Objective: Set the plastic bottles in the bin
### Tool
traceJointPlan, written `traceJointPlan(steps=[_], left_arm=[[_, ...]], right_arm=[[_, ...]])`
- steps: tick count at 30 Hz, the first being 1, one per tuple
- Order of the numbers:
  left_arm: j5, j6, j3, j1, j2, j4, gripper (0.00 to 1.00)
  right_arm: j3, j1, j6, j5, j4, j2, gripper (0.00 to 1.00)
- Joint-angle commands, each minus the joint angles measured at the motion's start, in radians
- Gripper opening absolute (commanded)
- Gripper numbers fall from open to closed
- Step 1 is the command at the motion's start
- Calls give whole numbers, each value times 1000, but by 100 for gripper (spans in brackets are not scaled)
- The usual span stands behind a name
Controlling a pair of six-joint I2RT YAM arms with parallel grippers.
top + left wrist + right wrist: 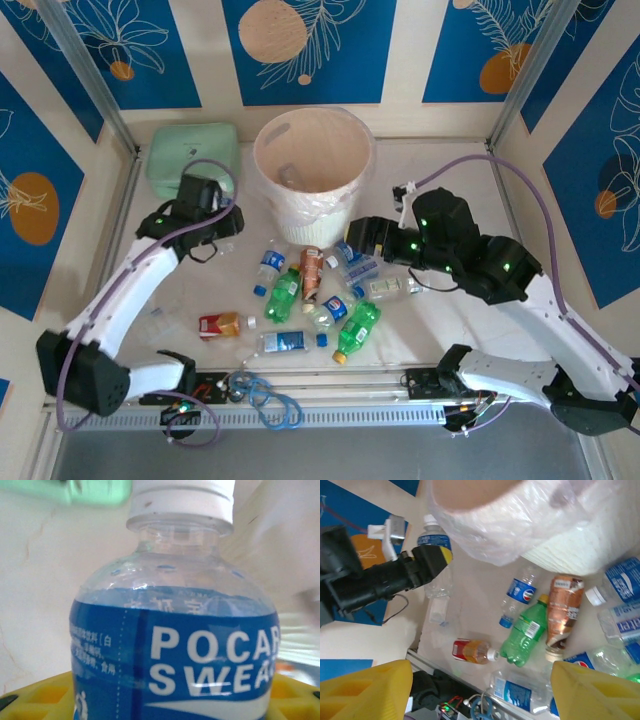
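The Pocari Sweat bottle's top (175, 572) is free above my left gripper's fingers. My right gripper keeps going toward the bottle's white cap (182, 502) and closes there.
A clear Pocari Sweat bottle (175, 645) with a blue label and white cap stands upright between the yellow fingers (35, 695) of my left gripper (168, 700), which is shut on it. The right wrist view shows that same bottle (435, 555) held left of the bin. The bin (312, 160) is a round white bucket at the back centre. My right gripper (482, 690) is open, hovering by the bin's base (530, 525) above the bottles. Several bottles lie on the table: green ones (285, 290) (358, 328), a brown one (312, 272), a red-orange one (225, 324) and blue-labelled ones (290, 341).
A mint-green case (192, 155) sits at the back left beside the bin. Blue cable loops (265, 395) lie on the rail at the near edge. Patterned walls close in the table on three sides.
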Motion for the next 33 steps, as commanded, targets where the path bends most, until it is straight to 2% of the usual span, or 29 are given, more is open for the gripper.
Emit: traceJointPlan(steps=[1,5,12,16,25,33], left_arm=[[73,68,37,9,-88,25,54],[198,155,26,-4,-149,137,53],[341,314,43,-69,-181,209,53],[346,411,48,-152,-205,227,55],[406,485,57,-257,-184,253,55],[424,515,68,-305,-166,253,56]], right_arm=[[90,-27,-19,-36,-49,39,74],[177,-67,-13,-102,-67,87,74],[261,-92,-20,-162,-40,144,74],[310,-97,-34,-201,-37,189,74],[483,-122,-77,-266,-30,363,73],[637,-96,-97,-296,-63,493,63]])
